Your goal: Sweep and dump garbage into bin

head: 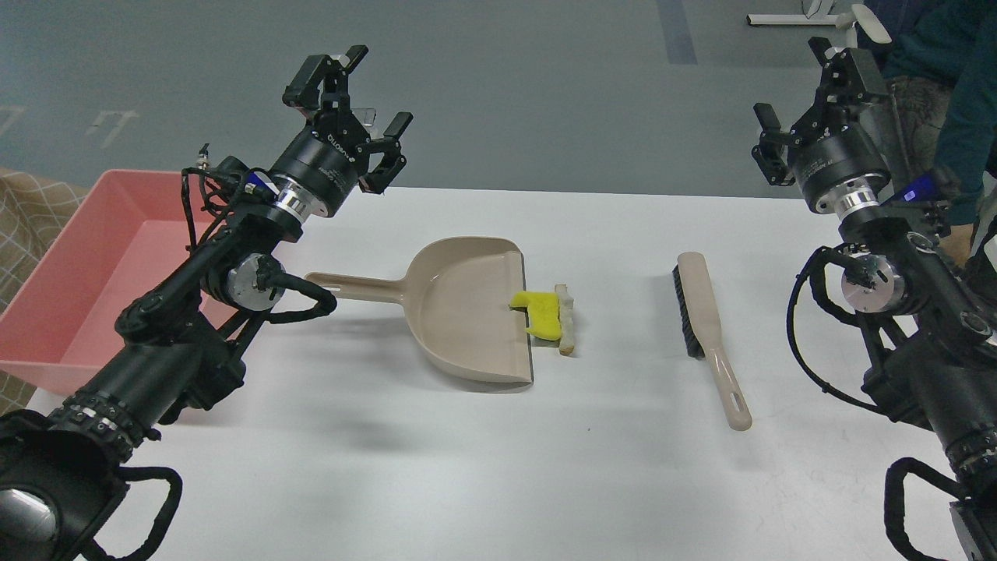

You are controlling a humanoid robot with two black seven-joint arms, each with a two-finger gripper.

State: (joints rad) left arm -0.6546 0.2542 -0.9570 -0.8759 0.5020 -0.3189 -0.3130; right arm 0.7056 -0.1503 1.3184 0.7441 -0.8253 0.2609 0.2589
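My gripper is going to tip the beige dustpan, and the yellow foam chunk (pixel 540 315) will slide out freely then, because the dustpan has a smooth bottom and an open front edge (pixel 520 318).
The yellow foam chunk (pixel 540 312) lies at the mouth of the beige dustpan (pixel 467 308), partly on its lip. The thin tan stick (pixel 567 319) lies just right of it on the table. The pink bin (pixel 93 273) stands at the table's left edge, partly hidden by my left arm. The beige brush (pixel 705 327) with black bristles lies on the table right of the scraps. My left gripper (pixel 358 101) is open and empty, raised above the table's far edge, left of the dustpan. My right gripper (pixel 806 97) is open and empty, raised at the far right.
The white table (pixel 498 467) runs across the view. The dustpan's handle (pixel 354 287) points left toward my left arm. A person in dark clothing (pixel 946 86) stands behind my right arm. A patterned cloth (pixel 27 226) lies at the far left.
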